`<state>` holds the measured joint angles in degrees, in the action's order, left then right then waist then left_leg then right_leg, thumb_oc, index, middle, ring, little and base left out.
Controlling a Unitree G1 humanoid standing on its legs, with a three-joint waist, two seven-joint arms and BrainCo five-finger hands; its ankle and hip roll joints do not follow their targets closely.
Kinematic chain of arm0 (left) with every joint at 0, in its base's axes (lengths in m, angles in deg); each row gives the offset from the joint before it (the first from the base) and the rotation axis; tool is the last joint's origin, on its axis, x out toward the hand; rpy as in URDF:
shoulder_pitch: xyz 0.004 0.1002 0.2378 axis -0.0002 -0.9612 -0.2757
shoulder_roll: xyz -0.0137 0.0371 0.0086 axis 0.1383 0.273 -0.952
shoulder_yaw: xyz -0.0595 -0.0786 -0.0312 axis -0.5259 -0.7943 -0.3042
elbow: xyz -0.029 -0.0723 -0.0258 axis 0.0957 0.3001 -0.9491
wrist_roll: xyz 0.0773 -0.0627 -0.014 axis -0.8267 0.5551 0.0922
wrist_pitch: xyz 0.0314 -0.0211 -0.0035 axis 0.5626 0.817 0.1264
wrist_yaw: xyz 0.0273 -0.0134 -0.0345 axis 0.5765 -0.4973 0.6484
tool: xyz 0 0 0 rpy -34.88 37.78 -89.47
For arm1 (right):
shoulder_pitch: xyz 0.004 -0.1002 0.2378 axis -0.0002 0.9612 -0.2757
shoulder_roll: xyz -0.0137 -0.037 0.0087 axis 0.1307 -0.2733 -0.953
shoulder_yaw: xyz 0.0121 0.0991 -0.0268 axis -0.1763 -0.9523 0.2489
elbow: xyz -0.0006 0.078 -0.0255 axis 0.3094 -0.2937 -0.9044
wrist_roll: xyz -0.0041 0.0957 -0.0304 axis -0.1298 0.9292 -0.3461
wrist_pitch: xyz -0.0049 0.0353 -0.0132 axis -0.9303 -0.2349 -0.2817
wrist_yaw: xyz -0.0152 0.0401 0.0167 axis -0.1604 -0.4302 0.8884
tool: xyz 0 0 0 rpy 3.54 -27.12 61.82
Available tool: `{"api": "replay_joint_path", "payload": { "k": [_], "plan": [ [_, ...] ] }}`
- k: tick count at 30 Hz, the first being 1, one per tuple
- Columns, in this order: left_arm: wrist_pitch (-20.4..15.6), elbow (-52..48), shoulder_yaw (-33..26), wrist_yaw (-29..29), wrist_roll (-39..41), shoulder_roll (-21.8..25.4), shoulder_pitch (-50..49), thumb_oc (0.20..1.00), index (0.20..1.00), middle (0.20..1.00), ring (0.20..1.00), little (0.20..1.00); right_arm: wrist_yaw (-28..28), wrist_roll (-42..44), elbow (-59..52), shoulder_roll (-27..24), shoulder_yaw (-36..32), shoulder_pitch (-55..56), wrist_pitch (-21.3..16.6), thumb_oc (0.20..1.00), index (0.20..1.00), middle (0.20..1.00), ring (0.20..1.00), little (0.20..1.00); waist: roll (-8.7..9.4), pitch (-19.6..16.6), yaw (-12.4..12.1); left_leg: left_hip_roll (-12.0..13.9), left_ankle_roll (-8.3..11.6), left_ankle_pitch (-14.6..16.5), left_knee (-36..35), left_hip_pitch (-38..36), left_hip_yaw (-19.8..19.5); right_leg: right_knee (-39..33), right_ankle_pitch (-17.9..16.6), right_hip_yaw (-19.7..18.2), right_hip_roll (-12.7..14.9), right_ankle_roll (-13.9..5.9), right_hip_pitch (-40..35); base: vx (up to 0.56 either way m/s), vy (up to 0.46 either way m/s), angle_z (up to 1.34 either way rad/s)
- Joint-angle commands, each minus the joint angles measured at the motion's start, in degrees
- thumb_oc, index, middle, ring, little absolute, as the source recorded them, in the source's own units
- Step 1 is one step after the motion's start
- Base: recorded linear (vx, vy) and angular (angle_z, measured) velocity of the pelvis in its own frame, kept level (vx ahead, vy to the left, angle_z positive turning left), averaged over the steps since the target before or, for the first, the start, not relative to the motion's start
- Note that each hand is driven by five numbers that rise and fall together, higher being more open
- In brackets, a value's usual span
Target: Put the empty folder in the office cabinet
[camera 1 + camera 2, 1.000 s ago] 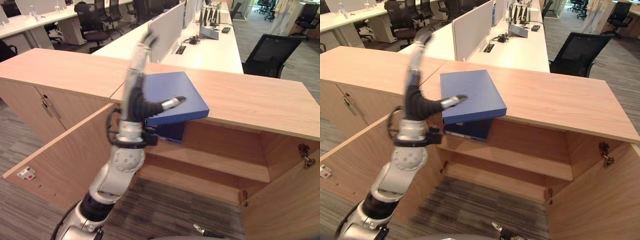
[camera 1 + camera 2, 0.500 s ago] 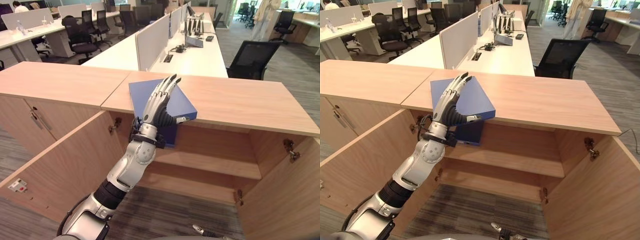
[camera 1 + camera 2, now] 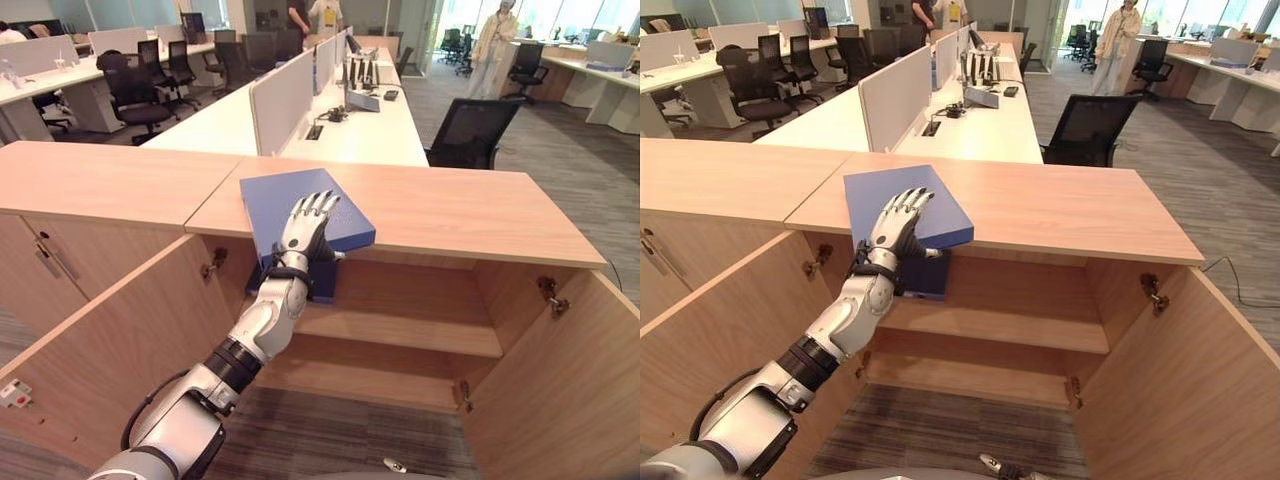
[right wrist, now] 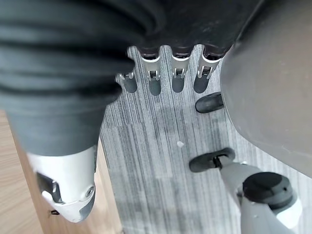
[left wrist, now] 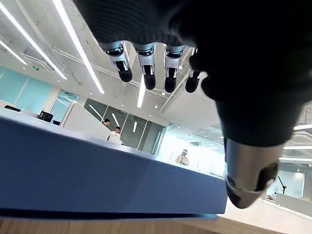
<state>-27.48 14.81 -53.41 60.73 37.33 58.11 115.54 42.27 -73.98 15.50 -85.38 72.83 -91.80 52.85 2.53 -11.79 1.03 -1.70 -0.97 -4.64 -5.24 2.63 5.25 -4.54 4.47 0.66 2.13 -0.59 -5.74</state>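
I expect the folder [image 3: 272,200] to hang stiff and closed when I lift it by a corner, because the blue folder's thick side [image 3: 353,242] stays straight beyond the cabinet's edge.
The blue folder [image 3: 272,203] lies flat on the wooden top [image 3: 460,205] of the office cabinet, its near corner jutting over the front edge. My left hand [image 3: 304,226] reaches up from below and hovers open at the folder's near edge, fingers straight above its cover. In the left wrist view the folder's blue side [image 5: 97,180] runs under the straight fingers [image 5: 146,73], with the thumb [image 5: 251,180] beside it. My right hand [image 4: 178,80] hangs open over the carpet.
The cabinet stands with both doors open, the left door [image 3: 100,350] and the right door [image 3: 560,380]. A dark blue folder [image 3: 325,280] lies flat on the inner shelf [image 3: 410,335]. Desks, black chairs [image 3: 470,130] and people [image 3: 495,40] fill the office behind.
The camera has shifted. My left hand has come down from a raised pose and now hovers lower, by the folder's near edge. The folder stays on the cabinet top.
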Motion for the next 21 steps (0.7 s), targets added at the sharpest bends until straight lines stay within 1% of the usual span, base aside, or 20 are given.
{"api": "replay_joint_path", "payload": {
  "k": [1, 2, 3, 7, 8, 9, 10, 16, 17, 21],
  "plan": [
    [1.81, 8.51, -1.31, -0.1, -4.99, -2.48, 9.21, 1.0, 1.0, 1.0, 1.0, 1.0, -0.43, -2.18, 2.87, 2.97, -2.07, 2.63, 1.76, 1.0, 1.0, 1.0, 1.0, 1.0, -1.12, -0.93, -1.49, 1.51, 0.49, 7.79, 0.24, -3.79, -1.93, -0.46, -4.43, -1.28, -1.91, 2.1, 4.99, 0.0, 0.0, 0.0],
    [3.77, 10.43, -1.06, -0.97, -5.92, -2.29, 9.71, 1.0, 1.0, 1.0, 1.0, 1.0, -0.45, -2.13, 2.73, 3.07, -2.06, 2.74, 1.84, 1.0, 1.0, 1.0, 1.0, 1.0, -1.11, -1.02, -1.46, 1.55, 0.49, 7.86, 0.24, -3.88, -1.87, -0.46, -4.4, -1.25, -1.89, 2.12, 4.95, 0.0, 0.0, 0.0],
    [3.78, 10.45, -1.05, -0.97, -5.93, -2.31, 9.73, 1.0, 1.0, 1.0, 1.0, 1.0, -0.46, -2.13, 2.72, 3.07, -2.07, 2.74, 1.84, 1.0, 1.0, 1.0, 1.0, 1.0, -1.11, -1.02, -1.46, 1.55, 0.49, 7.86, 0.24, -3.88, -1.87, -0.46, -4.4, -1.25, -1.89, 2.12, 4.95, 0.0, -0.007, -0.03],
    [7.98, 13.28, -0.79, -2.79, -7.45, -2.11, 10.25, 1.0, 1.0, 1.0, 1.0, 1.0, -0.66, -2.12, 2.43, 3.16, -2.02, 2.69, 1.98, 1.0, 1.0, 1.0, 1.0, 1.0, -1.15, -1.13, -1.44, 1.54, 0.51, 8.0, 0.24, -3.94, -1.84, -0.46, -4.27, -1.37, -1.94, 2.04, 4.97, 0.0, 0.0, 0.0],
    [7.99, 13.27, -0.79, -2.81, -7.46, -2.11, 10.25, 1.0, 1.0, 1.0, 1.0, 1.0, -0.66, -2.11, 2.43, 3.16, -2.02, 2.69, 1.98, 1.0, 1.0, 1.0, 1.0, 1.0, -1.15, -1.13, -1.44, 1.54, 0.51, 8.0, 0.24, -3.93, -1.84, -0.46, -4.27, -1.37, -1.94, 2.04, 4.97, 0.0, 0.0, 0.0],
    [10.71, 14.73, -0.78, -4.43, -8.29, -1.74, 10.64, 1.0, 1.0, 1.0, 1.0, 1.0, -0.64, -2.1, 2.22, 3.22, -1.98, 2.64, 2.16, 1.0, 1.0, 1.0, 1.0, 1.0, -1.18, -1.13, -1.43, 1.54, 0.51, 8.07, 0.24, -3.96, -1.79, -0.46, -4.23, -1.41, -1.95, 2.03, 4.96, 0.0, 0.0, 0.0],
    [11.74, 15.35, -0.79, -5.2, -8.37, -1.77, 10.63, 1.0, 1.0, 1.0, 1.0, 1.0, -0.61, -2.07, 2.16, 3.31, -2.0, 2.67, 2.25, 1.0, 1.0, 1.0, 1.0, 1.0, -1.19, -1.11, -1.42, 1.54, 0.51, 8.08, 0.24, -4.0, -1.83, -0.46, -4.22, -1.41, -1.96, 2.06, 4.98, 0.0, 0.0, 0.0],
    [13.68, 16.29, -0.29, -7.12, -8.84, -1.88, 9.91, 1.0, 1.0, 1.0, 1.0, 1.0, -0.79, -1.96, 1.68, 3.41, -2.07, 2.87, 2.26, 1.0, 1.0, 1.0, 1.0, 1.0, -1.29, -1.19, -1.3, 1.52, 0.47, 8.13, 0.24, -4.05, -1.78, -0.46, -4.17, -1.5, -2.0, 2.06, 4.96, 0.0, 0.0, 0.0],
    [15.17, 17.74, -0.27, -7.0, -8.55, -2.08, 9.9, 1.0, 1.0, 1.0, 1.0, 1.0, -0.86, -2.01, 1.5, 3.5, -2.06, 2.88, 2.45, 1.0, 1.0, 1.0, 1.0, 1.0, -1.29, -1.22, -1.23, 1.53, 0.47, 8.13, 0.24, -4.09, -1.71, -0.46, -4.19, -1.57, -1.99, 2.06, 5.03, 0.0, 0.0, 0.0],
    [17.01, 19.93, -0.11, -6.51, -8.82, -2.15, 10.02, 1.0, 1.0, 1.0, 1.0, 1.0, -0.9, -2.1, 1.33, 3.59, -2.04, 2.93, 2.57, 1.0, 1.0, 1.0, 1.0, 1.0, -1.26, -1.31, -1.08, 1.58, 0.51, 8.15, 0.24, -4.02, -1.61, -0.46, -4.16, -1.61, -2.03, 2.02, 5.14, 0.0, -0.004, -0.02]
  ]
}}
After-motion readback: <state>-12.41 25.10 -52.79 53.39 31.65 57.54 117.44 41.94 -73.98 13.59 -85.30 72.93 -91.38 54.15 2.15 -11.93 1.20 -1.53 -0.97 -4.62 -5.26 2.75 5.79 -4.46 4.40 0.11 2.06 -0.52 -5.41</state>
